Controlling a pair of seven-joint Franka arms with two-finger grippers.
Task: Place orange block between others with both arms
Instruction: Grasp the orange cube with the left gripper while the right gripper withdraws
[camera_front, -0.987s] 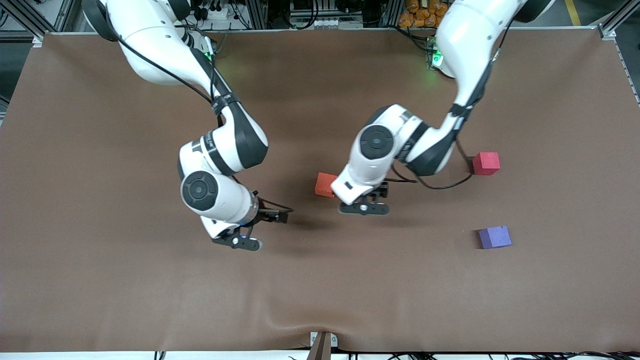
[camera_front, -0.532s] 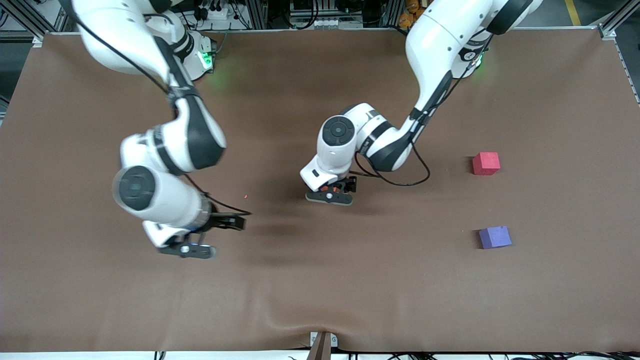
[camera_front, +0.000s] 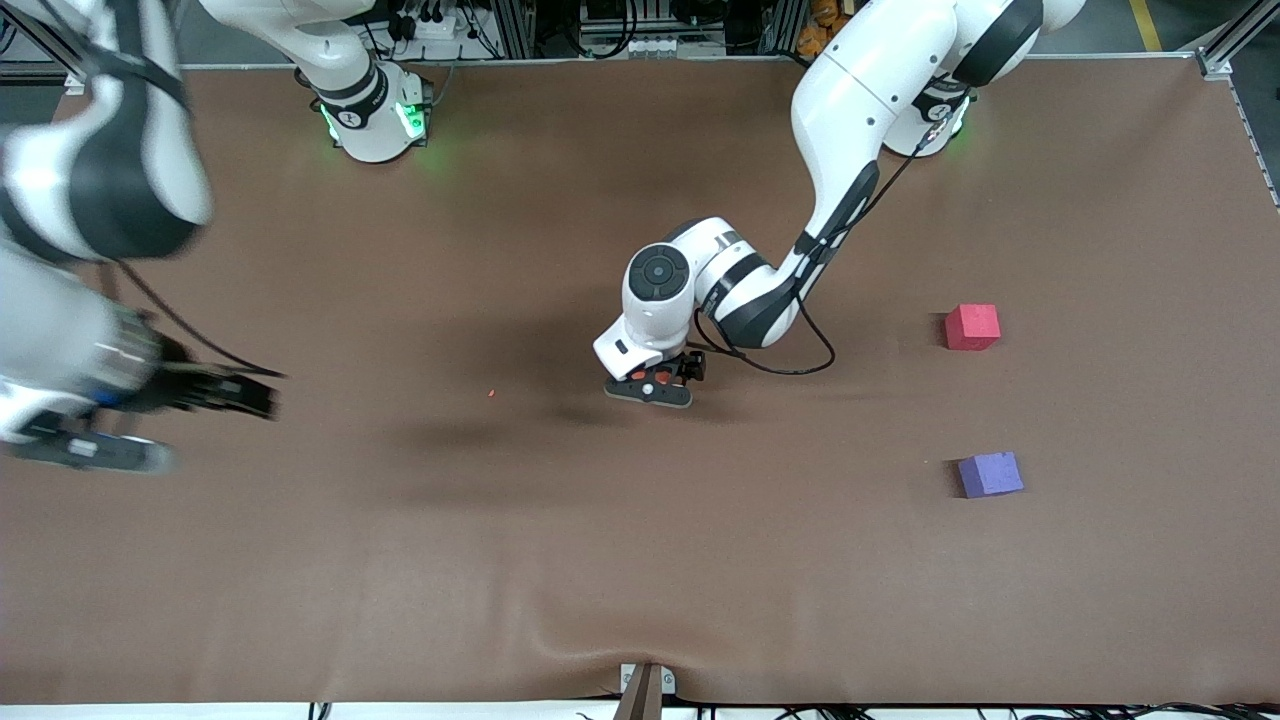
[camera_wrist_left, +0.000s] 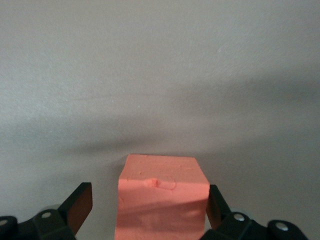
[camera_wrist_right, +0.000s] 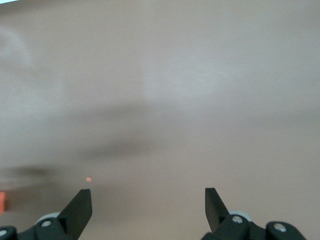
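Next, my left gripper grabs the orange block (camera_wrist_left: 162, 197) and brings it between the red-pink cube (camera_front: 973, 326) and purple cube, since both cubes lie far from my right gripper.
The orange block (camera_wrist_left: 162, 200) sits on the brown table between the fingers of my left gripper (camera_wrist_left: 148, 200). That gripper is open, with one finger close against the block and a gap at the other. In the front view my left gripper (camera_front: 650, 388) covers the block (camera_front: 662, 380), and only orange slivers show. The red-pink cube (camera_front: 971, 327) and purple cube (camera_front: 990, 474) lie apart toward the left arm's end, the purple one nearer the camera. My right gripper (camera_front: 95, 452) (camera_wrist_right: 148, 197) hangs open and empty over the right arm's end of the table.
A tiny orange crumb (camera_front: 491, 393) lies on the brown table cover (camera_front: 640, 560) between the two grippers. A ripple in the cover rises at the table's near edge by a clamp (camera_front: 645, 685).
My right arm has swung far toward its own end of the table. My left gripper has shifted over the orange block and come down around it, still open.
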